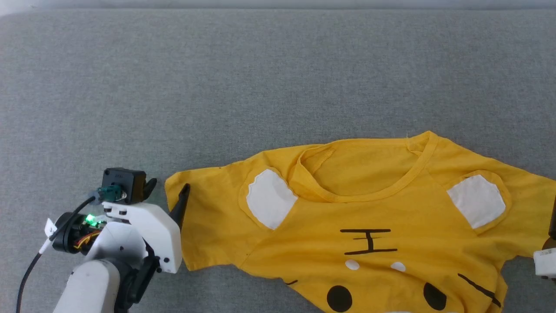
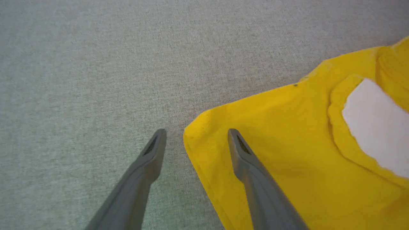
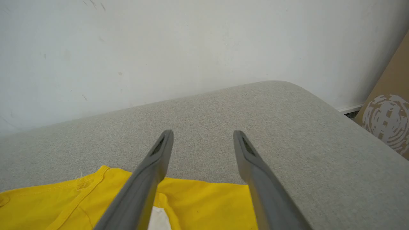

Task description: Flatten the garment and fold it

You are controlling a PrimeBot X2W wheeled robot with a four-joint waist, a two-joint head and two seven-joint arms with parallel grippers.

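Observation:
Plain yellow cloth can be seen inside the neck opening (image 1: 365,168), so I expect to see a plain yellow back when I turn the garment (image 1: 412,219) over.
The garment (image 1: 369,208), a bright-yellow T-shirt with white ear patches and black tiger markings, lies face up on the grey cushion, neck away from me. Its lower part runs off the bottom of the head view. My left gripper (image 1: 167,189) stands open at the left sleeve's corner and holds nothing. In the left wrist view the gripper (image 2: 196,131) straddles that sleeve's edge (image 2: 188,134), one finger over the yellow cloth (image 2: 287,143), the other over bare cushion. My right gripper (image 3: 203,132) is open and empty by the shirt's right sleeve (image 3: 204,198). Its white wrist (image 1: 545,261) shows at the head view's right edge.
The grey fabric cushion (image 1: 260,78) stretches wide behind and left of the shirt. Its rounded far corner (image 3: 287,92) meets a white wall (image 3: 159,48). A brown cardboard box (image 3: 389,121) stands beyond the cushion's right side.

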